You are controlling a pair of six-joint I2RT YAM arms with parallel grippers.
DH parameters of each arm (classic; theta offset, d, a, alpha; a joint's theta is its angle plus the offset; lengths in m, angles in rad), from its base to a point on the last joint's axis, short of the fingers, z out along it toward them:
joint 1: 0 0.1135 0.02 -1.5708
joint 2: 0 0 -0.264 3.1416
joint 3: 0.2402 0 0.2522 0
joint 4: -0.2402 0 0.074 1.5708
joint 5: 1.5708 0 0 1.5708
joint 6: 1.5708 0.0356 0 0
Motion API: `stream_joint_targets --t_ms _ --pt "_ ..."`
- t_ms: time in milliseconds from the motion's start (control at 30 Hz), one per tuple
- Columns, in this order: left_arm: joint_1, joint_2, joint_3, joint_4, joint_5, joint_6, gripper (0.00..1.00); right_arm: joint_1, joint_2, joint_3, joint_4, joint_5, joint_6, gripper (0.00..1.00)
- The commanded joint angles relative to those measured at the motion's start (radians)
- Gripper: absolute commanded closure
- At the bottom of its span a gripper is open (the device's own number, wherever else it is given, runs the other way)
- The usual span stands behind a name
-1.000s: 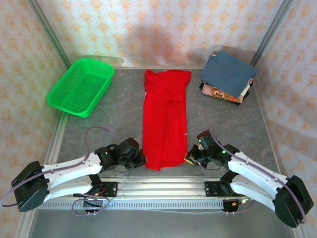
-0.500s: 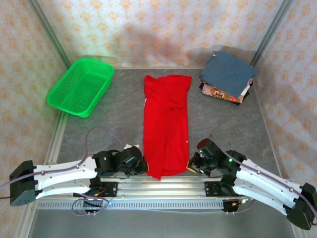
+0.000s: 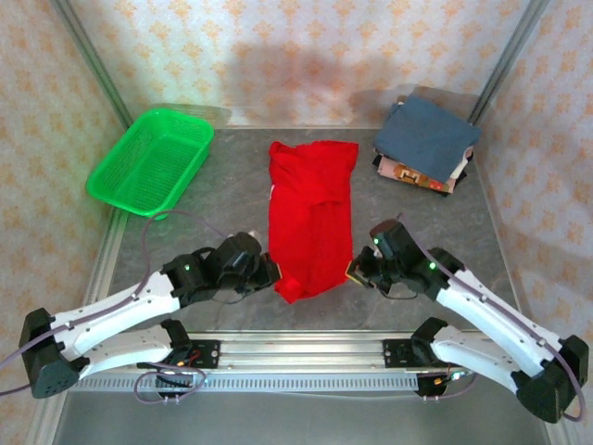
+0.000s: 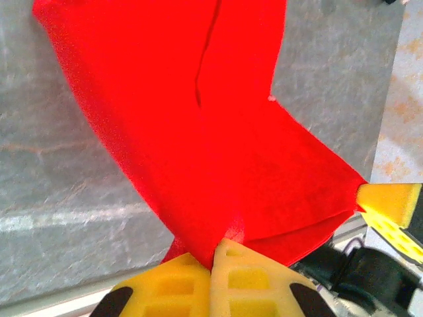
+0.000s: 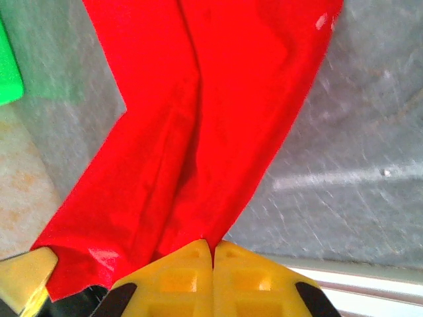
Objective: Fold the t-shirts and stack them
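Note:
Both grippers are on the corners of the red t-shirt's near hem, in line with its far half. My right gripper keeps going forward and lets go there.
A bright red t-shirt lies lengthwise in the middle of the table, folded into a long strip. My left gripper is shut on its near left corner, and my right gripper is shut on its near right corner. The near hem hangs lifted between them. In the left wrist view the red cloth is pinched between the yellow fingers of that gripper. The right wrist view shows the cloth running into the closed right gripper. A stack of folded t-shirts, slate-blue on top, sits at the back right.
A green mesh basket stands at the back left of the grey table. Patterned walls and metal corner posts enclose the table. An aluminium rail carrying the arm bases runs along the near edge.
Both grippers first drew the shirt's near hem toward the near edge, then rose and carried it away from me. The hem now sits farther from the rail.

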Motion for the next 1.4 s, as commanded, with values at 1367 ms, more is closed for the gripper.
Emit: stream_joint_targets --t_ms 1367 --pt "0.609 0.968 0.741 -0.049 0.335 0.463 1.0 -0.436 1.14 0.908 -0.058 -0.207 -0.455 1.0"
